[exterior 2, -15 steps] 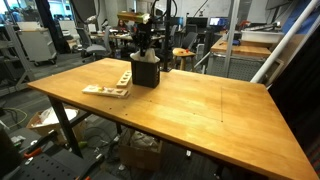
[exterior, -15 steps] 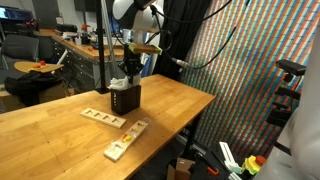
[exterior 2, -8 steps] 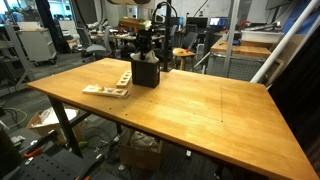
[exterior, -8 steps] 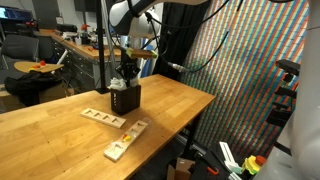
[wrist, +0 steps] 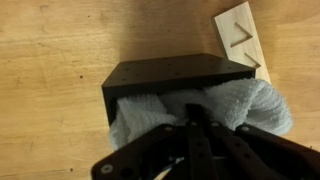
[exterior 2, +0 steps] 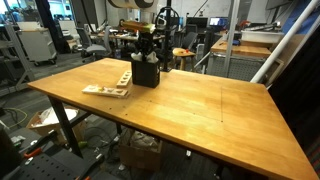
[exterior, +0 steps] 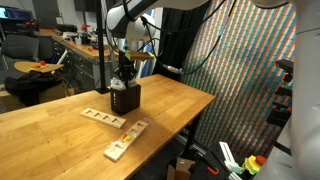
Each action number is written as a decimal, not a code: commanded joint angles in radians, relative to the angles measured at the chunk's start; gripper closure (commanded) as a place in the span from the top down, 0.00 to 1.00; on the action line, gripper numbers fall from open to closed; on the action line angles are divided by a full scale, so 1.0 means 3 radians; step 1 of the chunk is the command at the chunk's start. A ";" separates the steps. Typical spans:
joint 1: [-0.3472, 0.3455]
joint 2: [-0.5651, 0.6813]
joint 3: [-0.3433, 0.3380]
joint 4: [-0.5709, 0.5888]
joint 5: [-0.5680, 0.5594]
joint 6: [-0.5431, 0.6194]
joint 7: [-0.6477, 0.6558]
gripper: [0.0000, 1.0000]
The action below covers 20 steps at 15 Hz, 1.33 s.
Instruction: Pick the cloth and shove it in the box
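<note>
My gripper needs to press straight down into the box's opening (wrist: 180,103) next to push the cloth deeper, since it bulges over the box's rim around my gripper.
A black box (exterior: 124,100) stands on the wooden table (exterior: 60,125); it also shows in the other exterior view (exterior 2: 146,73). In the wrist view a pale blue-white cloth (wrist: 245,105) fills the box (wrist: 165,72) and bulges over one side. My gripper (wrist: 190,122) points straight down into the box, its fingers together against the cloth. In both exterior views the gripper (exterior: 121,81) (exterior 2: 145,56) sits just above the box's opening. The fingertips are hidden among the cloth's folds.
Flat wooden pieces lie near the box: a slotted strip (exterior: 104,117) and a longer one (exterior: 125,140) near the table edge. One light wooden piece (wrist: 243,35) shows next to the box. Chairs and benches stand behind the table.
The arm's upper part has shifted slightly above the box; the gripper stays at the box's opening. The box and wooden pieces have not moved.
</note>
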 commanded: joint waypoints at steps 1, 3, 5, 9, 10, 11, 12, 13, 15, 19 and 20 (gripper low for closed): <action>-0.0071 0.0277 0.0062 0.0246 0.0163 -0.0130 -0.0273 0.01; -0.0119 0.0426 0.0093 0.0296 0.0293 -0.0199 -0.0419 0.01; -0.0176 0.0588 0.0128 0.0354 0.0421 -0.0281 -0.0557 0.01; -0.0282 0.0861 0.0192 0.0515 0.0600 -0.0485 -0.0726 0.01; -0.0299 0.0889 0.0196 0.0565 0.0626 -0.0545 -0.0746 0.01; -0.0306 0.0905 0.0196 0.0611 0.0631 -0.0592 -0.0744 0.01; -0.0309 0.0913 0.0195 0.0642 0.0630 -0.0626 -0.0742 0.01; -0.0304 0.0901 0.0190 0.0662 0.0616 -0.0641 -0.0724 0.01; -0.0265 0.0782 0.0167 0.0622 0.0564 -0.0621 -0.0666 0.01; -0.0155 0.0457 0.0100 0.0488 0.0365 -0.0508 -0.0517 0.01; -0.0134 0.0378 0.0089 0.0470 0.0303 -0.0494 -0.0485 0.01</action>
